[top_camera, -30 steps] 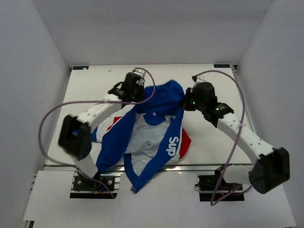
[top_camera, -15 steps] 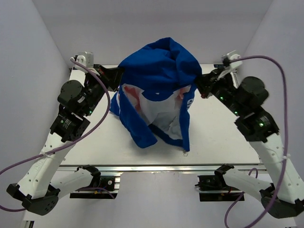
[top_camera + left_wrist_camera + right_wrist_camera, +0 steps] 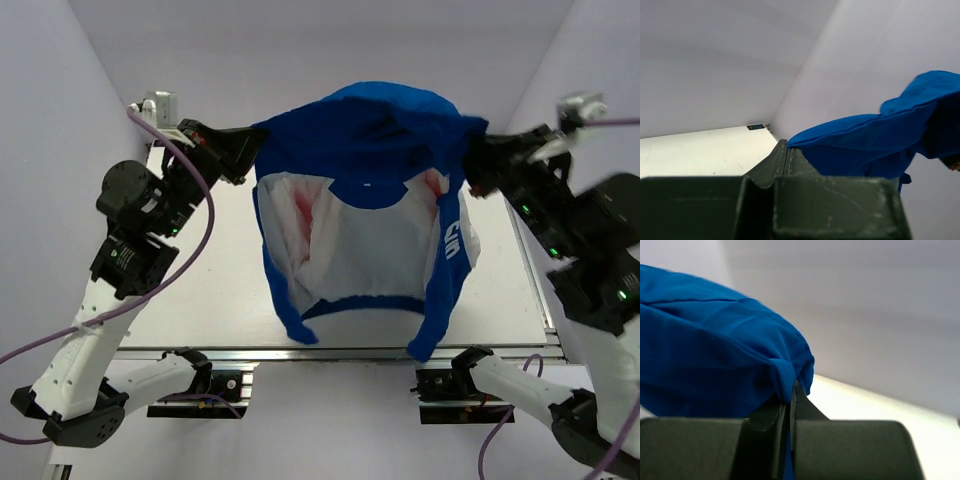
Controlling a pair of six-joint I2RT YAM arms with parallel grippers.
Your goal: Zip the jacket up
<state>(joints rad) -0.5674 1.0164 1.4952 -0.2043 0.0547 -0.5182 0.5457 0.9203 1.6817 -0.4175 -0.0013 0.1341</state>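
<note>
I should lay the jacket down, because the jacket's front panels [image 3: 447,245] hang wide apart. My left gripper should then pull the plain panel's hem [image 3: 297,330] toward the panel with the letters.
The royal-blue jacket [image 3: 365,130] hangs in the air between both arms, open at the front, white lining and reddish shoulder patches facing the camera, white lettering on its right panel. My left gripper [image 3: 252,143] is shut on the jacket's left shoulder edge. My right gripper [image 3: 478,160] is shut on its right shoulder edge. In the left wrist view the closed jaws pinch blue fabric [image 3: 865,142] at the gripper [image 3: 784,145]. In the right wrist view the gripper [image 3: 792,387] clamps a fold of blue fabric [image 3: 715,365]. The zipper is not distinguishable.
The white table [image 3: 210,280] lies below the hanging jacket, with its metal front rail [image 3: 340,352] near the arm bases. White enclosure walls [image 3: 60,120] stand close on both sides and behind. Purple cables [image 3: 190,250] loop from the arms.
Both arms have lifted the jacket off the table and pulled apart. The jacket went from lying crumpled, to bunched in the air, to spread wide and hanging.
</note>
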